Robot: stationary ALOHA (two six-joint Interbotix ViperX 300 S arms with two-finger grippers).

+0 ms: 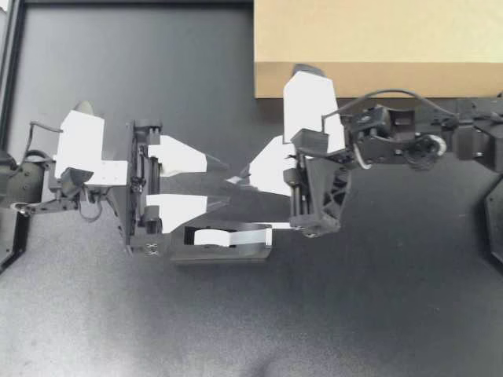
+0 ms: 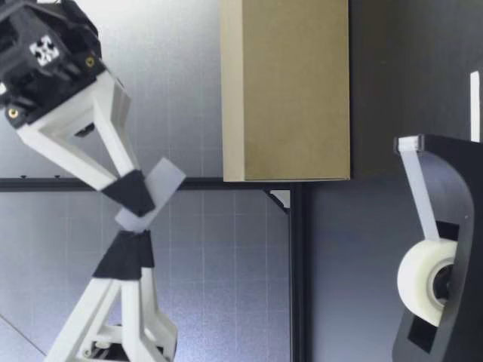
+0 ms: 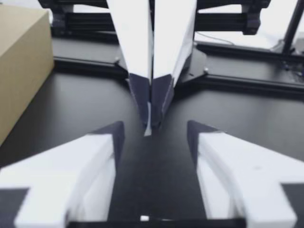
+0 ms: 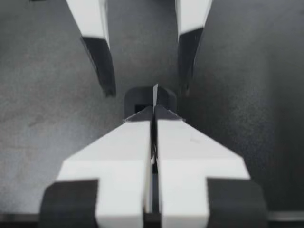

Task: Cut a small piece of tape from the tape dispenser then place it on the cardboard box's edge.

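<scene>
I expect the small piece of tape (image 1: 234, 180) to stay flat when I carry it to the box, because it sticks out short and straight from my right gripper (image 3: 148, 127).
My left gripper (image 1: 226, 183) stands open in the middle of the table. My right gripper (image 1: 240, 177) points at it, shut on a small piece of tape (image 1: 233, 180) whose free end lies between the left fingertips. In the left wrist view the tape (image 3: 148, 126) hangs from the shut right fingers just ahead of my open left gripper (image 3: 153, 135). The right wrist view shows the tape (image 4: 155, 95) edge-on at my right gripper (image 4: 153, 111). The black tape dispenser (image 1: 224, 243) sits beside both grippers, and the cardboard box (image 1: 377, 47) lies beyond them. From table height, the tape (image 2: 167, 179) is held well above the table.
The dispenser (image 2: 445, 226) with its white roll (image 2: 426, 279) stands close to the low camera, a strip running up to its cutter. The box (image 2: 287, 90) stands farther back. A black frame rail (image 1: 12, 118) borders the table beside my left arm.
</scene>
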